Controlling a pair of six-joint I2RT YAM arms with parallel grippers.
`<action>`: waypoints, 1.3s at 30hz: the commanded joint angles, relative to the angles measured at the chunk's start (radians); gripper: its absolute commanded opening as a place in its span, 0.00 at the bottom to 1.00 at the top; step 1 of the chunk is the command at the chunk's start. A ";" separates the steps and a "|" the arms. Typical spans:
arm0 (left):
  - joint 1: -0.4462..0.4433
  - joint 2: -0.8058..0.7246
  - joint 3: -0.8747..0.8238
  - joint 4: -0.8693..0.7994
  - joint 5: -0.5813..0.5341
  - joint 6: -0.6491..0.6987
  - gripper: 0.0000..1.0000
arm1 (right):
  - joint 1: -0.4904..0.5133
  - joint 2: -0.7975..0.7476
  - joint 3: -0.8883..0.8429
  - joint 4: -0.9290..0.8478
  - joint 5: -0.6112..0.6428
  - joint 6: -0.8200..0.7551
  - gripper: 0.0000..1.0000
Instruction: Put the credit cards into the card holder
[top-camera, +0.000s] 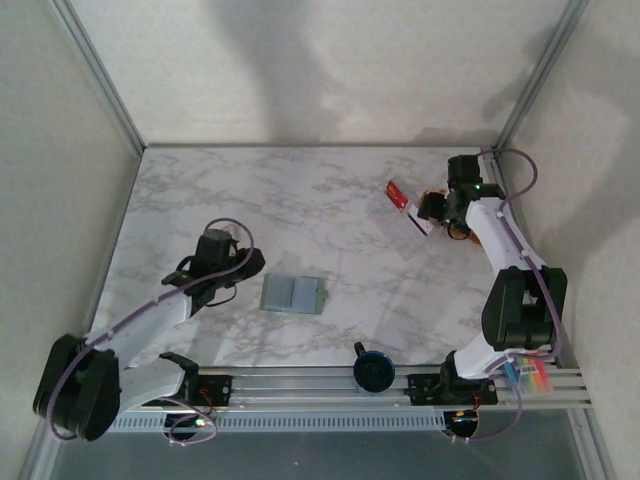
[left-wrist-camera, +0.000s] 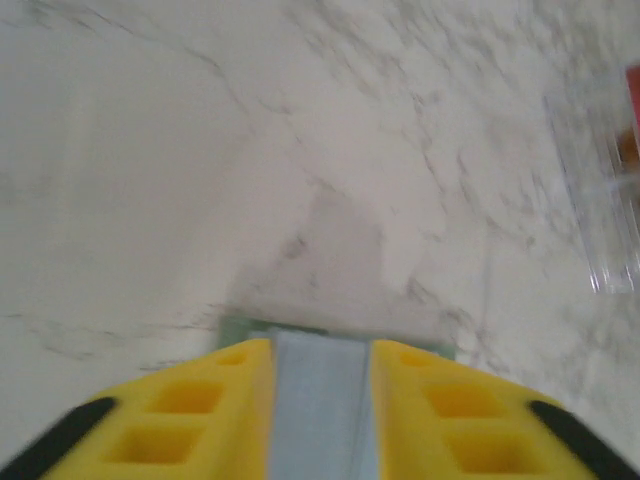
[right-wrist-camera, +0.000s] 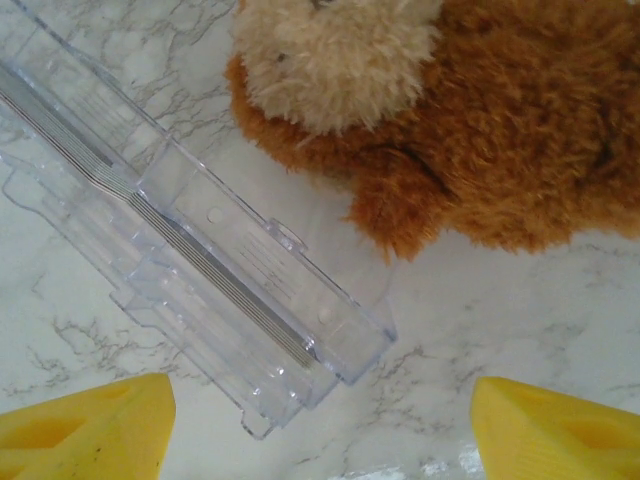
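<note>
The cards in the clear case (right-wrist-camera: 225, 268) lie at a slant to the fingers of the robot's right gripper, so that gripper should swing over the case (top-camera: 414, 224) and line up with the cards' edges.
The card holder (top-camera: 293, 294) lies unfolded and flat on the marble table, grey-green with a paler inside. My left gripper (left-wrist-camera: 320, 385) hovers close over the card holder (left-wrist-camera: 318, 400), yellow fingers (left-wrist-camera: 200, 410) apart, its pale surface showing in the gap; nothing is held. In the top view that gripper (top-camera: 238, 278) sits just left of the holder. A red credit card (top-camera: 397, 193) lies at the far right. My right gripper (top-camera: 432, 208) stands beside it, and it (right-wrist-camera: 320, 425) is wide open above a clear plastic case (right-wrist-camera: 200, 240). A small white piece (top-camera: 420, 225) lies there too; whether it is a card I cannot tell.
A brown plush toy (right-wrist-camera: 450, 120) lies against the clear case, right under the right gripper. Thin grey edges run stacked along the inside of the case. White enclosure walls stand on three sides. A dark blue mug (top-camera: 372, 368) sits on the front rail between the arm bases.
</note>
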 joint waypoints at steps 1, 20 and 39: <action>0.010 -0.077 -0.094 0.012 -0.183 -0.004 0.46 | 0.007 0.042 0.035 -0.021 -0.036 -0.098 0.77; 0.009 -0.204 -0.281 0.125 -0.103 0.028 0.58 | 0.037 0.075 -0.026 0.033 -0.532 -0.183 0.72; 0.009 -0.161 -0.272 0.129 -0.100 0.052 0.64 | 0.225 0.203 0.126 -0.030 0.100 -0.263 0.80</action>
